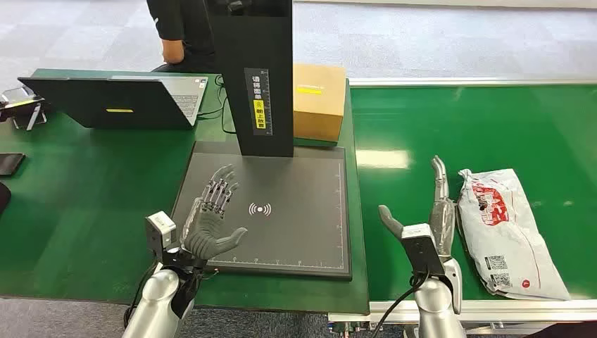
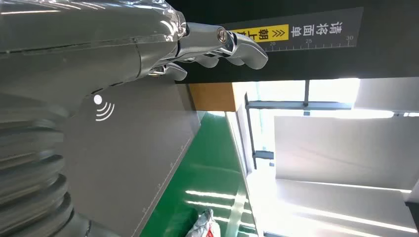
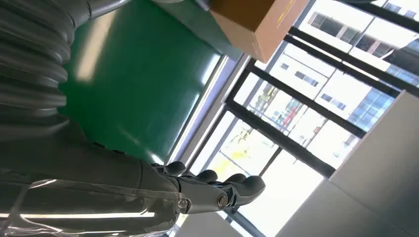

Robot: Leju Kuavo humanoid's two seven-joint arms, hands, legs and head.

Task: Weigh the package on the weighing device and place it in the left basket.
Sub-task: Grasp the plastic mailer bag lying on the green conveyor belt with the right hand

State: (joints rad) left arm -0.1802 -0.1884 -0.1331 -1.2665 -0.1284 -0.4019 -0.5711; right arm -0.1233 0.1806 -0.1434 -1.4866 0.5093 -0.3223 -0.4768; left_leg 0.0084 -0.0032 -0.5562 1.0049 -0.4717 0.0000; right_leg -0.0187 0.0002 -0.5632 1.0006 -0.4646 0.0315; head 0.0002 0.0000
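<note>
The white plastic package (image 1: 508, 229) will bunch up around the robot's grip when the robot lifts it, because the package's end (image 1: 512, 273) by the QR codes looks loose and wrinkled.
A white plastic mail package (image 1: 508, 229) with red print lies on the green conveyor belt (image 1: 479, 127) at the right; a bit of it (image 2: 206, 223) also appears in the left wrist view. My right hand (image 1: 431, 215) stands open just left of the package, fingers straight and edge-on beside its side. My left hand (image 1: 212, 215) hovers open, fingers spread, over the left part of the dark weighing plate (image 1: 296, 218), which carries a white signal mark (image 1: 260, 209). Its black column (image 1: 257, 74) rises at the back.
A brown cardboard box (image 1: 318, 101) sits behind the scale. A black laptop (image 1: 116, 100) lies on the green table at the left, with a person in black (image 1: 179, 32) behind it. A phone (image 1: 10, 163) lies at the left edge.
</note>
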